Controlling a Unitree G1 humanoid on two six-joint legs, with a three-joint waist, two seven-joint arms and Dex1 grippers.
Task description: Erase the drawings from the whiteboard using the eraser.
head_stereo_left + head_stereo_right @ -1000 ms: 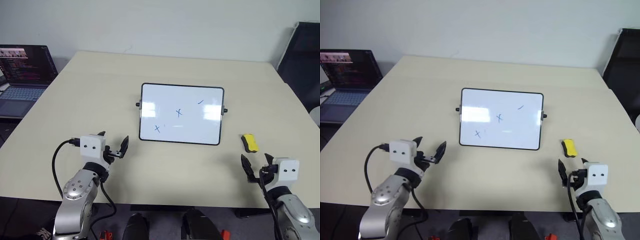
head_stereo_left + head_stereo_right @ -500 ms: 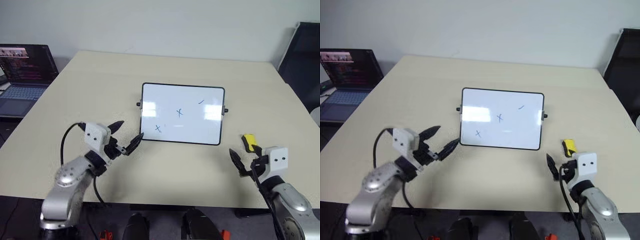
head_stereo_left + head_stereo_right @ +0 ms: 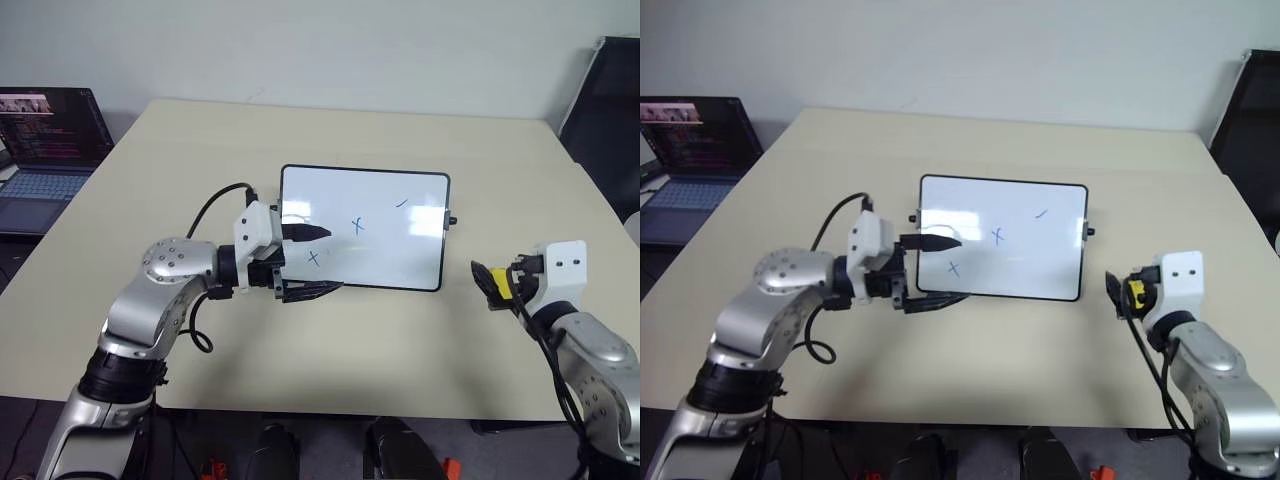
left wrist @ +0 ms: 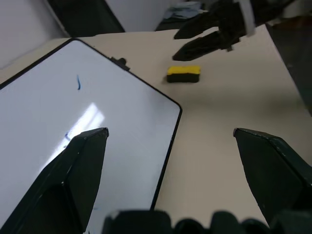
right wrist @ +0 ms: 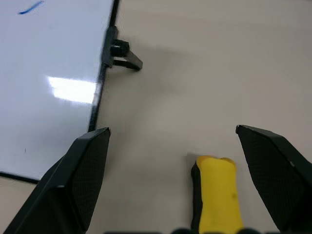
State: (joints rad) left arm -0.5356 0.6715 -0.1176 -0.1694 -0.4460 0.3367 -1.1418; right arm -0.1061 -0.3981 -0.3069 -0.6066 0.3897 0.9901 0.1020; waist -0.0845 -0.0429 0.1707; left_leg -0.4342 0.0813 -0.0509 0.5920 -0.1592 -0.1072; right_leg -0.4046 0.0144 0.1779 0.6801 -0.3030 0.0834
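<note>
My right gripper's open fingers are in line with the yellow eraser's long sides (image 5: 219, 195), so I should keep lowering them until both fingers reach those sides (image 5: 196, 200), then close.
The whiteboard (image 3: 380, 190) lies in the middle of the table, with the drawings on it: two blue x marks (image 3: 357, 225) (image 3: 314, 258) and a short tick (image 3: 401, 203). My left gripper (image 3: 335, 260) is open and points right, its fingers spread over the board's near left corner, above the lower x. The yellow eraser (image 5: 216, 195) lies on the table to the right of the board. My right gripper (image 3: 492, 283) is open just behind it, fingers on either side of its near end, not closed on it. The left wrist view shows the eraser (image 4: 183, 74) beyond the board's edge.
The beige table (image 3: 200, 150) has bare room all around the board. An open laptop (image 3: 45, 150) sits on a separate surface at the far left. A dark flat panel (image 3: 605, 100) stands by the table's far right corner.
My left arm swung up and right from the near table edge to the board's near left corner, its gripper turning to point right. My right gripper rose and moved forward to the eraser.
</note>
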